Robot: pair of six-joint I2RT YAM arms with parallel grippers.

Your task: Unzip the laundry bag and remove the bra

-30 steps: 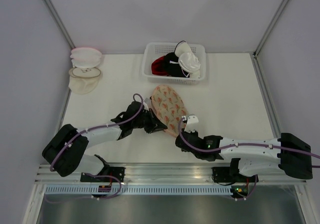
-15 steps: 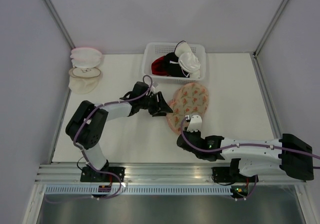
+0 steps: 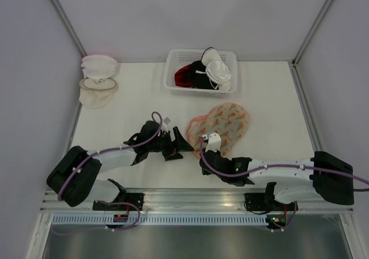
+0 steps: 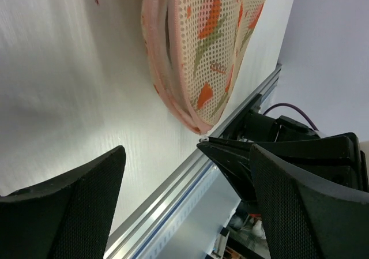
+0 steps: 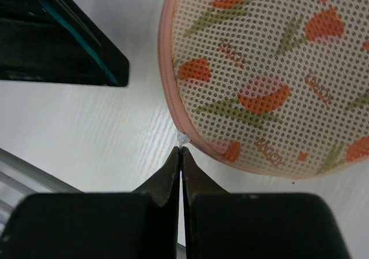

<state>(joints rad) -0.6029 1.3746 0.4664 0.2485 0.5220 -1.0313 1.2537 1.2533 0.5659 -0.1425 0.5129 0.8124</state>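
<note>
The zipper pull point(image 5: 183, 138) sits where the pink trim bends around the bag's near end, so the robot's right gripper should turn and pull it along the bag's near edge point(image 5: 259, 171).
The laundry bag point(image 3: 223, 125), beige mesh with orange and green flowers and pink trim, lies flat on the white table, right of centre. My right gripper point(image 5: 181, 150) is shut on the small white zipper pull point(image 5: 183, 139) at the bag's near-left end point(image 5: 265, 68). In the top view this gripper point(image 3: 203, 150) sits under its own wrist. My left gripper point(image 3: 180, 146) stands open just left of the bag, holding nothing. The left wrist view shows the bag point(image 4: 202, 45) ahead of the open fingers point(image 4: 69, 207), with a dark gap along its pink edge. The bra is hidden.
A white lattice basket point(image 3: 173, 80) with red, black and white garments stands at the back. Two domed pouches, pink point(image 3: 99, 67) and white point(image 3: 97, 93), lie at the back left. The aluminium rail point(image 3: 196, 198) runs along the near edge.
The left gripper has let go of the bag, opened wide and drawn back to the left. The bag has swung round to lie toward the right. The right gripper stays shut on the pull.
</note>
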